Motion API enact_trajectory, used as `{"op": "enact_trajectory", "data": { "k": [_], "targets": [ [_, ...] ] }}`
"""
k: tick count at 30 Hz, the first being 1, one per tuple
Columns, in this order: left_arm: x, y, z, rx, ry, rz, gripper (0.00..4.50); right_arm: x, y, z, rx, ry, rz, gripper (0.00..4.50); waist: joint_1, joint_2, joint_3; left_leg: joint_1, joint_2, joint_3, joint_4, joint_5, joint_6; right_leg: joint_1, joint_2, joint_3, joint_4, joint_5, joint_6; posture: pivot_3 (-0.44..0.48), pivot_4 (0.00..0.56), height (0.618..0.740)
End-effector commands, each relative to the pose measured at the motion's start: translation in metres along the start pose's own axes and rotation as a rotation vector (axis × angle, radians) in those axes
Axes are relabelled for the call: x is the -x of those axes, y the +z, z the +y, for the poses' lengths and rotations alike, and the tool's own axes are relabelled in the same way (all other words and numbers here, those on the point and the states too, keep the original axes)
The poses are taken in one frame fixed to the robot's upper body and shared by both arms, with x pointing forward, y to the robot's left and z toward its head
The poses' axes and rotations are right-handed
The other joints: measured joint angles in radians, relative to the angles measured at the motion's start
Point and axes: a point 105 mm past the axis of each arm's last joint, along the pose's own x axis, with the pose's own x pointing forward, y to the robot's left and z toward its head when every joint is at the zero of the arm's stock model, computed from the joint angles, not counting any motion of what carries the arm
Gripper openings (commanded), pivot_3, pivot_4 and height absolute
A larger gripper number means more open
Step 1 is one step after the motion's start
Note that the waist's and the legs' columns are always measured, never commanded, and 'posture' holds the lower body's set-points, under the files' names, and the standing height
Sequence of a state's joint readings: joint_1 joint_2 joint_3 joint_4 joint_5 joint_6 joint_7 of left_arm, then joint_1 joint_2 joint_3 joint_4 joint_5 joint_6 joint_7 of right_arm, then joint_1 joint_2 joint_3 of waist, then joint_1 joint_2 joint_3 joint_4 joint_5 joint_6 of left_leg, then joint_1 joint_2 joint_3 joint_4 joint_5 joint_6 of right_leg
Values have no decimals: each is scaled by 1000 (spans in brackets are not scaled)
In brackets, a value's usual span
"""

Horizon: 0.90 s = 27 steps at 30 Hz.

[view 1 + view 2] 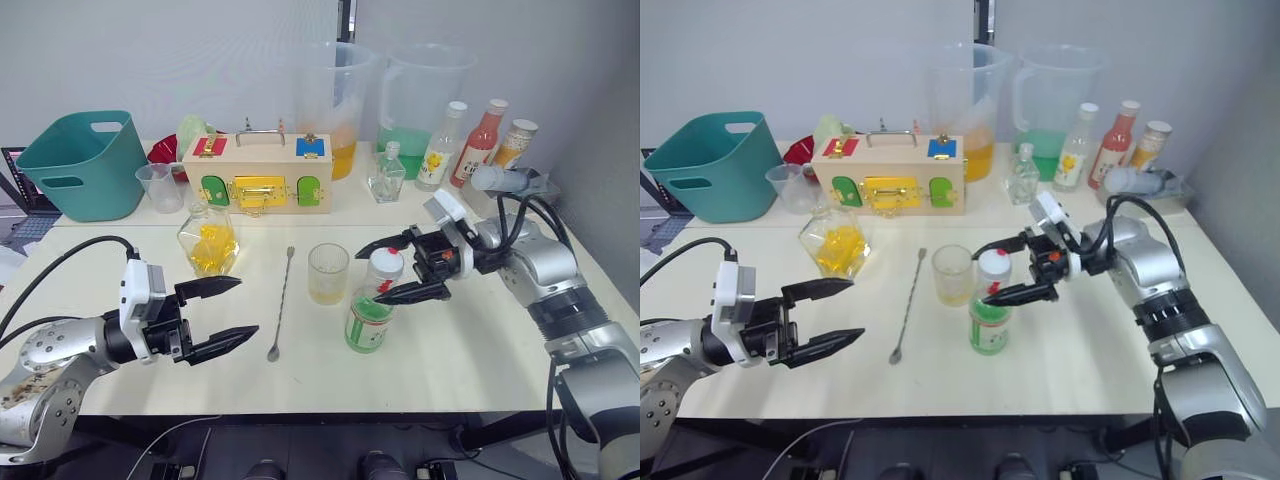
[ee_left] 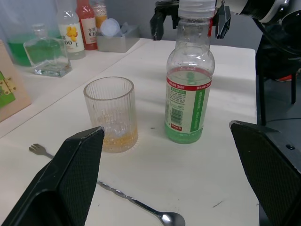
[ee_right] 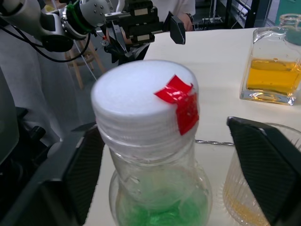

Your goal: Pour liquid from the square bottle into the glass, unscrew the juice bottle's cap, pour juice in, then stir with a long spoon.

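The white cap (image 1: 386, 263) will turn but stay on the bottle when the robot first twists it, because the ridged skirt (image 3: 148, 139) reaches well down the bottle's neck.
The juice bottle (image 1: 371, 312) stands upright at mid-table, about half full of pale green juice, and the white cap (image 3: 146, 94) with its red mark is on the neck. My right gripper (image 1: 368, 275) is open, one finger on each side of the cap with gaps showing. Just left of the bottle stands the ribbed glass (image 1: 328, 272), holding a thin layer of yellow liquid. The long spoon (image 1: 280, 305) lies flat left of the glass. Further back left stands the square bottle (image 1: 208, 240) with yellow liquid. My left gripper (image 1: 248, 306) hovers open near the front left, holding nothing.
Along the back stand a teal basket (image 1: 80, 165), a clear beaker (image 1: 160, 187), a wooden latch box (image 1: 258, 175), two large pitchers (image 1: 335, 100), a small stoppered bottle (image 1: 386, 175), and yellow-labelled (image 1: 440, 147) and red-orange (image 1: 480, 143) bottles. The table's front edge is near my left gripper.
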<state>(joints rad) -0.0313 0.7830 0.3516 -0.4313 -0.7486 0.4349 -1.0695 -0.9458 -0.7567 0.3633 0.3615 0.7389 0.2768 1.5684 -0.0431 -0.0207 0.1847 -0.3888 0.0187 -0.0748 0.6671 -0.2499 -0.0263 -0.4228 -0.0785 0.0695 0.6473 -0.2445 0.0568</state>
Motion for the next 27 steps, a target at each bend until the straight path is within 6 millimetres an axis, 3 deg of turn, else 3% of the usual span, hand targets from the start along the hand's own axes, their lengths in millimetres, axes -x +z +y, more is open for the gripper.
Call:
{"op": "enact_trajectory", "data": {
  "k": [1, 5, 9, 16, 20, 27],
  "targets": [
    [0, 11, -3, -40, -4, -16, 4500, 0, 9, 11, 23, 77, -17, 2882, 0, 0, 0, 0, 0, 0, 0, 0, 0, 0, 0, 0, 0, 0, 0, 0, 150, 731],
    [-2, 11, -4, -36, -12, -19, 4500, 3, 8, 16, 17, 72, -19, 1677, 0, 0, 0, 0, 0, 0, 0, 0, 0, 0, 0, 0, 0, 0, 0, 0, 150, 731],
    [-4, 11, -4, -29, -32, -24, 4500, 9, 12, 24, 9, 42, -46, 1673, 5, 0, 0, 0, 0, 0, 0, 0, 0, 0, 0, 0, 0, 0, 0, 0, 150, 731],
    [-18, 9, 1, -4, -113, -61, 4500, 11, 18, 43, 9, -186, -89, 1673, 14, 0, 0, -1, 0, 0, 0, 0, 0, 0, 0, 0, 0, 0, 0, 0, 150, 731],
    [-32, 6, 6, 32, -191, -95, 4500, 7, 20, 46, 10, -447, -93, 1673, 10, 0, 0, -1, 0, 0, 0, 0, 0, 0, 1, 0, 0, 0, 0, 0, 150, 731],
    [-52, 2, 11, 45, -288, -114, 4500, -5, 27, 58, 15, -678, -131, 1673, 10, 0, 0, -1, 0, -1, 0, 0, 0, 0, 1, 0, 0, 0, 0, 0, 150, 731]
  ]
}}
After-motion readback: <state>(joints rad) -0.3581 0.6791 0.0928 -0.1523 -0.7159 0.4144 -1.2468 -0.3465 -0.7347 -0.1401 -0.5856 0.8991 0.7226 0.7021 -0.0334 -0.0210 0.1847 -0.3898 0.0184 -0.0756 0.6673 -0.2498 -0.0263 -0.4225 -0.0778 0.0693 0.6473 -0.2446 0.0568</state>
